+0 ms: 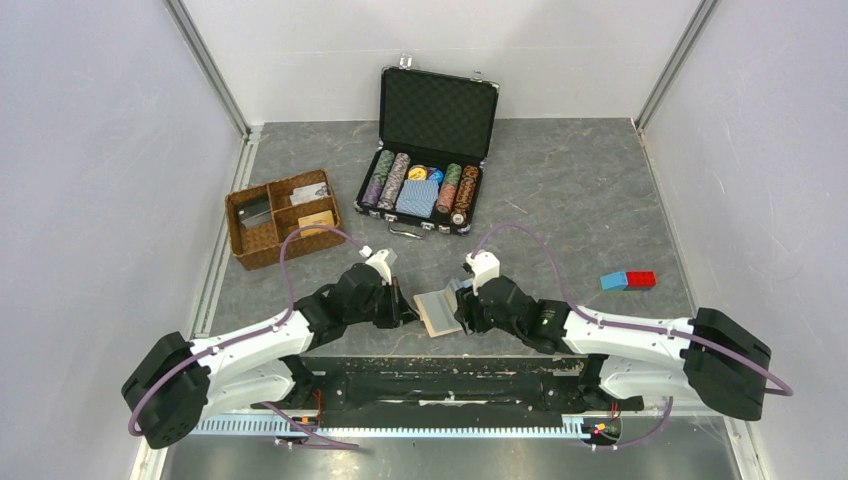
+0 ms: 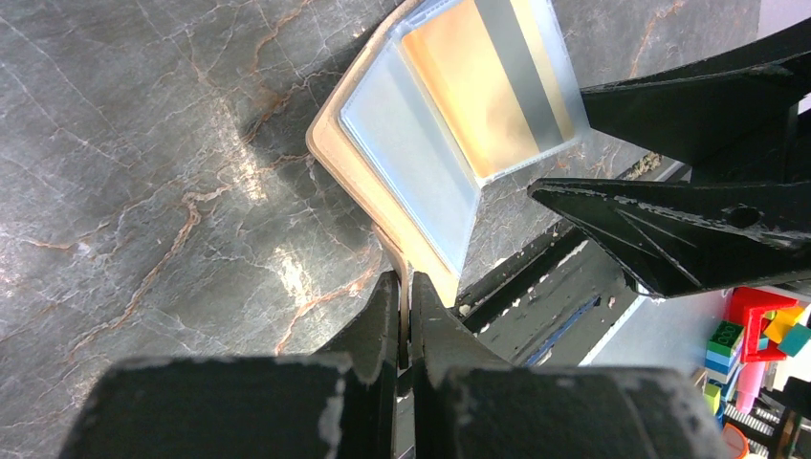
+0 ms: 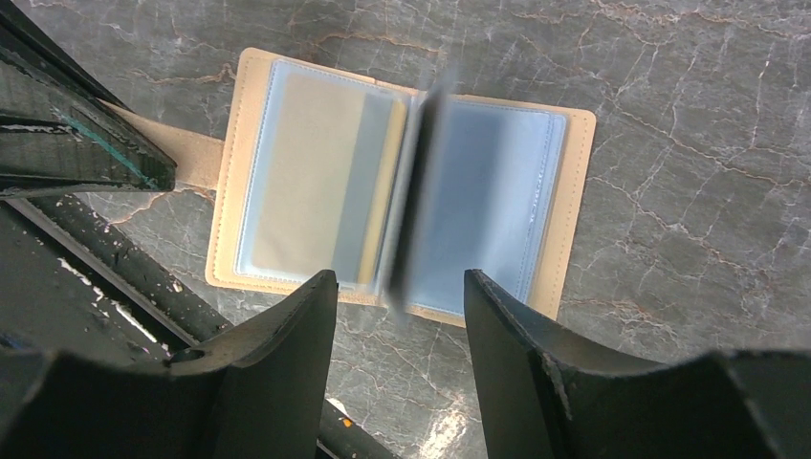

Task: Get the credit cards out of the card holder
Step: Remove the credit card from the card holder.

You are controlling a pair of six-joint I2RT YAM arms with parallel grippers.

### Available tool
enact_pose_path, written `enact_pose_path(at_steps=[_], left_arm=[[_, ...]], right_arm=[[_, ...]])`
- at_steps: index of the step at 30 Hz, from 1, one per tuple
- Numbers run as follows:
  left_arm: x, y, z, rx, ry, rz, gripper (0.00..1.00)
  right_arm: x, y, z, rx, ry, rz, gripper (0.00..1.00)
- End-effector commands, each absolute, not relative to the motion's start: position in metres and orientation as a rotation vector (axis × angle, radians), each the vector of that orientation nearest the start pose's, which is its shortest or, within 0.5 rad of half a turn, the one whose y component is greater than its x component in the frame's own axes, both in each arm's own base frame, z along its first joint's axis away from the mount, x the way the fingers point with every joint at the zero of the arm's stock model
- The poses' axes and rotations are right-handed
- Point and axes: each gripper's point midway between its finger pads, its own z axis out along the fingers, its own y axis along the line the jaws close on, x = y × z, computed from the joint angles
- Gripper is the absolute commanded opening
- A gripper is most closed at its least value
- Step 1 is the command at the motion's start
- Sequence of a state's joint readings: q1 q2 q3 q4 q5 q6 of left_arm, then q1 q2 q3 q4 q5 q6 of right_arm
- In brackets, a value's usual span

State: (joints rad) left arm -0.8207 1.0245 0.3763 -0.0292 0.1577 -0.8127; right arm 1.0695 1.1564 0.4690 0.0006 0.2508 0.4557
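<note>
The robot's left gripper is holding the strap tab (image 3: pixel 191 153), away from the upright middle pocket leaf (image 3: pixel 417 186), so it should let go of the tab and move over that leaf.
The tan card holder (image 1: pixel 437 312) lies open on the table between my two grippers. My left gripper (image 2: pixel 405 287) is shut on its strap tab (image 2: pixel 406 277). In the left wrist view a tan credit card with a grey stripe (image 2: pixel 488 86) shows inside a pale blue pocket. In the right wrist view the holder (image 3: pixel 574 201) lies open flat, a card (image 3: pixel 316 182) shows in its left pocket, and a middle pocket leaf (image 3: pixel 421 191) stands upright and blurred. My right gripper (image 3: pixel 400 287) is open and empty, just above the holder's near edge.
A brown wicker divided tray (image 1: pixel 281 215) with flat items sits at the back left. An open black case (image 1: pixel 428 140) with poker chips and a blue deck stands at the back middle. A blue and red block (image 1: pixel 628 280) lies at the right.
</note>
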Motion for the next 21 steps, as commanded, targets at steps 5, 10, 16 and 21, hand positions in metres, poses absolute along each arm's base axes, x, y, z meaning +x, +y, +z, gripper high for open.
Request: enact_pose_path(at_steps=[5, 10, 16, 21], left_arm=[[0.159, -0.249, 0.068, 0.165, 2.424, -0.952, 0.02], [0.161, -0.248, 0.064, 0.169, 2.434, -0.928, 0.02], [0.164, -0.245, 0.059, 0.18, 2.446, -0.881, 0.02], [0.169, -0.239, 0.058, 0.182, 2.461, -0.804, 0.02]], right_arm=[[0.18, 0.271, 0.067, -0.609, 2.196, 0.516, 0.56], [0.182, 0.277, 0.073, -0.618, 2.182, 0.529, 0.57], [0.183, 0.274, 0.081, -0.612, 2.17, 0.518, 0.56], [0.181, 0.276, 0.083, -0.619, 2.169, 0.539, 0.43]])
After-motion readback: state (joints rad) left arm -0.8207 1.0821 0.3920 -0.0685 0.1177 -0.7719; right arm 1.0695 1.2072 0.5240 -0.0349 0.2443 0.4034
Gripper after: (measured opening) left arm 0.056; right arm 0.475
